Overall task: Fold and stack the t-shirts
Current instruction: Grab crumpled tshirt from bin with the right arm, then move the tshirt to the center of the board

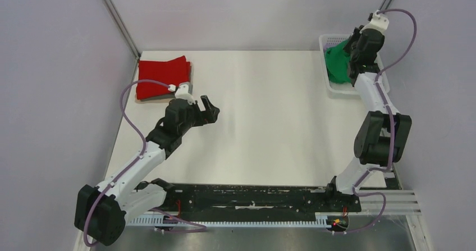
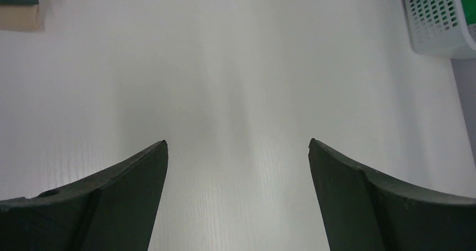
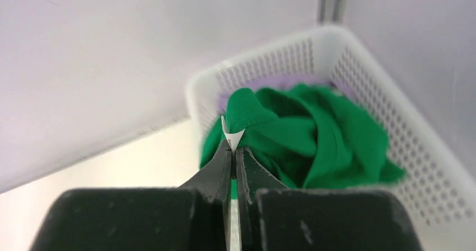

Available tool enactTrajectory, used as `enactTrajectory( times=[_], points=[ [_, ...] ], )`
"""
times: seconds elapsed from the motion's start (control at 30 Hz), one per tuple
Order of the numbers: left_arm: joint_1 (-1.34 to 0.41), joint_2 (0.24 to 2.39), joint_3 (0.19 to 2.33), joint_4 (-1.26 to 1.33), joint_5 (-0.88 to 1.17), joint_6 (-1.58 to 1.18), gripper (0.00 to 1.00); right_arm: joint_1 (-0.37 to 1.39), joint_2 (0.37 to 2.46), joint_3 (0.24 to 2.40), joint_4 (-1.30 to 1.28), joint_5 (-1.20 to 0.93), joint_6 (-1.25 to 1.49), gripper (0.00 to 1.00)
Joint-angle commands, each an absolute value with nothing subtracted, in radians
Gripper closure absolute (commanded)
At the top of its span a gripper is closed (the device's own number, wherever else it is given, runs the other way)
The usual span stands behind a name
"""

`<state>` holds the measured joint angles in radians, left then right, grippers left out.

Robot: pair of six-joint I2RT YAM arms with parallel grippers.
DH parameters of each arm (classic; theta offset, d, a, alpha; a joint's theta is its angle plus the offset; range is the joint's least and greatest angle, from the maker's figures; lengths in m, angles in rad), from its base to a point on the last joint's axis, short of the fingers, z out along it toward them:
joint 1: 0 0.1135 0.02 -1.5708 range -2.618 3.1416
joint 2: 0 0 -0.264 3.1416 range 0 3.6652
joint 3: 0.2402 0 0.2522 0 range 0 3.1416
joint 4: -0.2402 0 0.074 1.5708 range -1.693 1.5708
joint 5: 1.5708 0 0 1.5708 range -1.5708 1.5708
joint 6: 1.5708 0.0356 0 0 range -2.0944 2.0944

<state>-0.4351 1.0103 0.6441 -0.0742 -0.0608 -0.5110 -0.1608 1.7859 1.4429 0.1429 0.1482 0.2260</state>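
Observation:
My right gripper is holding only the green t-shirt (image 1: 337, 64), and the table's middle (image 1: 269, 105) is free. I should keep carrying the t-shirt out until it lies there.
A crumpled bright green t-shirt (image 3: 314, 138) lies in the white lattice basket (image 3: 393, 127) at the table's far right. My right gripper (image 3: 233, 149) is shut on a fold of it by its white label. A little pale lilac t-shirt (image 3: 223, 100) shows under the green one. From above, the right wrist covers part of the green t-shirt (image 1: 337, 64). A folded red t-shirt (image 1: 161, 78) lies flat at the far left corner. My left gripper (image 1: 212, 109) hovers open and empty over bare table to the right of the red t-shirt, its fingertips (image 2: 160, 150) wide apart.
The basket (image 1: 331, 40) stands against the right wall, and its corner (image 2: 435, 21) shows in the left wrist view. Grey walls and metal posts close in the table on three sides. A black rail (image 1: 252, 197) runs along the near edge between the arm bases.

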Motion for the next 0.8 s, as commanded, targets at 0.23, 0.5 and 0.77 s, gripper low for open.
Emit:
enactTrajectory(
  times=[0.23, 0.5, 0.77],
  points=[
    [-0.436, 0.879, 0.617, -0.101, -0.075, -0.538, 0.0, 0.022, 1.38, 1.349, 0.301, -0.024, 0.06, 1.0],
    [-0.436, 0.835, 0.614, -0.144, -0.102, -0.544, 0.0, 0.119, 1.364, 1.492, 0.306, -0.432, 0.272, 1.0],
    [-0.436, 0.781, 0.597, -0.153, -0.128, -0.546, 0.0, 0.215, 1.451, 1.616, 0.487, -0.783, 0.573, 1.0]
  ],
)
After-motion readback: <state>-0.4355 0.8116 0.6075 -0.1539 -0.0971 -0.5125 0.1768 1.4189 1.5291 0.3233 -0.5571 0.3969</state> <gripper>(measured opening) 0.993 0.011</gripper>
